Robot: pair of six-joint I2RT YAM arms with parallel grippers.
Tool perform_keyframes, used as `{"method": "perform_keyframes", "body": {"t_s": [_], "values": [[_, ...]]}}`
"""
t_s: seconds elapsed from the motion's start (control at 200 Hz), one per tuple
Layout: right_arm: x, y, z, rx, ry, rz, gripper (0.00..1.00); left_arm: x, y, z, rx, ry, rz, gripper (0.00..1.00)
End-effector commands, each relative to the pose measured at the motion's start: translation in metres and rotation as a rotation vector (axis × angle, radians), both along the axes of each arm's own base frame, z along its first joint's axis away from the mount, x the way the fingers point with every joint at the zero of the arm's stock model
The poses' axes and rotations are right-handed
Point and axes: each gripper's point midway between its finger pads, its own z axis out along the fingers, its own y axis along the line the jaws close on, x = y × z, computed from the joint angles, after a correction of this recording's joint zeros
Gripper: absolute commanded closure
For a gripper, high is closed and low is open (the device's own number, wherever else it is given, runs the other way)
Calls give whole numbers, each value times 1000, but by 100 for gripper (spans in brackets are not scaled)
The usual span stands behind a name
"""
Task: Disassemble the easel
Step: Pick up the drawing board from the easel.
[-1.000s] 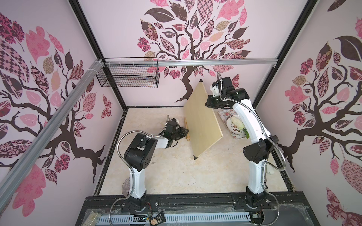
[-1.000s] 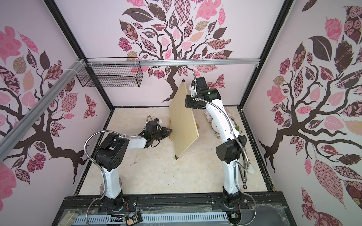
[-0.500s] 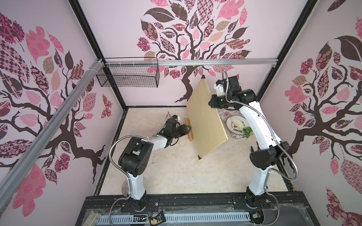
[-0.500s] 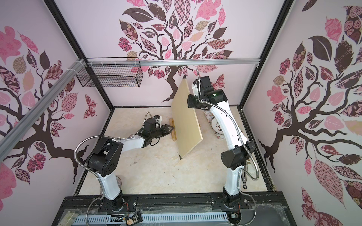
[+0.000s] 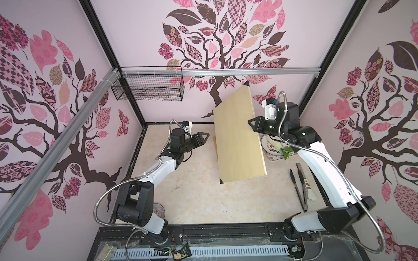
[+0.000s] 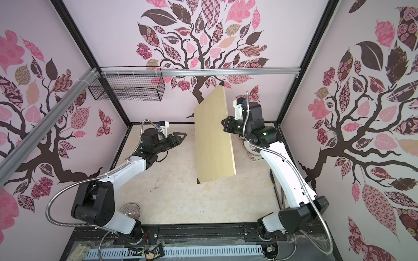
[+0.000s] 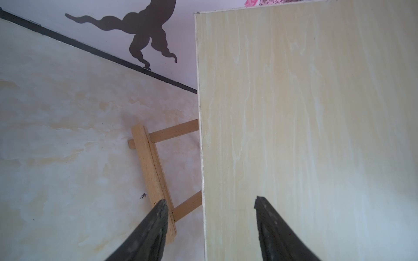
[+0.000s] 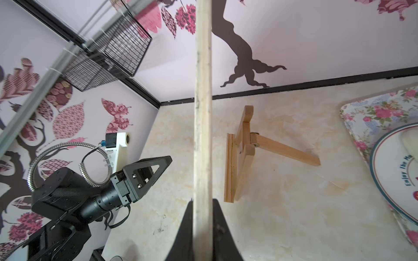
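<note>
The board (image 5: 237, 141) is hanging over the easel, and its free edge (image 5: 216, 137) is short of my left gripper. Next, my right gripper swings the board over to my left gripper and passes it across.
The easel (image 8: 239, 158) is a small light-brown wooden frame standing on the table, rear leg spread; its ledge (image 7: 153, 176) shows in the left wrist view, and only a sliver of the frame (image 5: 216, 144) in a top view. My right gripper (image 8: 202, 201) (image 5: 253, 124) (image 6: 226, 124) is shut on the edge of the large pale board (image 5: 237, 140) (image 6: 212, 140) (image 7: 305, 135), holding it tilted in the air above the easel. My left gripper (image 7: 210, 200) (image 5: 203, 138) (image 6: 181, 136) stands open beside the board, well above the ledge, holding nothing.
A plate (image 8: 395, 169) with food sits on a floral tray (image 5: 274, 158) at the back right. Black tongs (image 5: 300, 185) lie along the right side. A wire basket (image 5: 149, 90) hangs on the back-left rail. A glass cup (image 5: 158, 209) stands by the left arm's base.
My left gripper's jaws have opened wide. The right arm has carried the board a little to the right.
</note>
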Motion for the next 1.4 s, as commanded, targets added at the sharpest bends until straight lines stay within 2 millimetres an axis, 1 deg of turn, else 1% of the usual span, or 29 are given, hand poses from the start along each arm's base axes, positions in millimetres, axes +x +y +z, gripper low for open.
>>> {"method": "perform_keyframes", "body": {"t_s": [0.0, 0.055, 0.155, 0.29, 0.48, 0.625, 0.72, 0.795, 0.87, 0.89, 0.93, 0.985, 1.04, 1.09, 1.145, 1.155, 1.25, 1.395], "values": [[-30, 4, 127, 327, -383, 69, 100, -19, 1, -10, -36, 74, -76, 36], [-32, 8, 124, 350, -363, 96, 100, -21, 4, -5, -68, 86, -102, 36], [-39, 17, 117, 411, -332, 153, 100, -24, 12, -6, -112, 124, -125, 36], [-48, 23, 110, 523, -328, 216, 100, -27, 21, -10, -139, 154, -133, 36], [-49, 25, 94, 574, -300, 233, 100, -35, 17, -12, -184, 186, -177, 36], [-52, 25, 92, 607, -304, 245, 100, -37, 19, -12, -201, 192, -167, 37], [-53, 24, 91, 622, -302, 247, 100, -38, 21, -8, -212, 182, -164, 38], [-53, 21, 90, 628, -306, 235, 100, -36, 31, -14, -196, 197, -122, 38], [-53, 18, 90, 631, -315, 220, 100, -32, 49, -24, -160, 219, -42, 38], [-54, 17, 91, 632, -319, 217, 100, -33, 54, -30, -152, 245, -20, 38], [-55, 16, 92, 638, -323, 217, 100, -34, 62, -35, -141, 255, 9, 38], [-57, 16, 92, 649, -323, 222, 100, -34, 67, -36, -135, 255, 23, 38], [-58, 16, 92, 668, -323, 230, 100, -36, 68, -36, -134, 258, 20, 37], [-58, 16, 90, 688, -318, 236, 100, -37, 64, -33, -149, 259, -6, 37], [-58, 18, 89, 709, -310, 245, 100, -39, 57, -26, -186, 248, -56, 37], [-57, 18, 88, 711, -307, 247, 100, -38, 56, -21, -194, 229, -67, 37], [-54, 20, 83, 730, -288, 254, 100, -40, 47, -1, -274, 189, -146, 40], [-49, 20, 72, 733, -263, 236, 100, -47, 40, 29, -353, 123, -219, 43]]}}
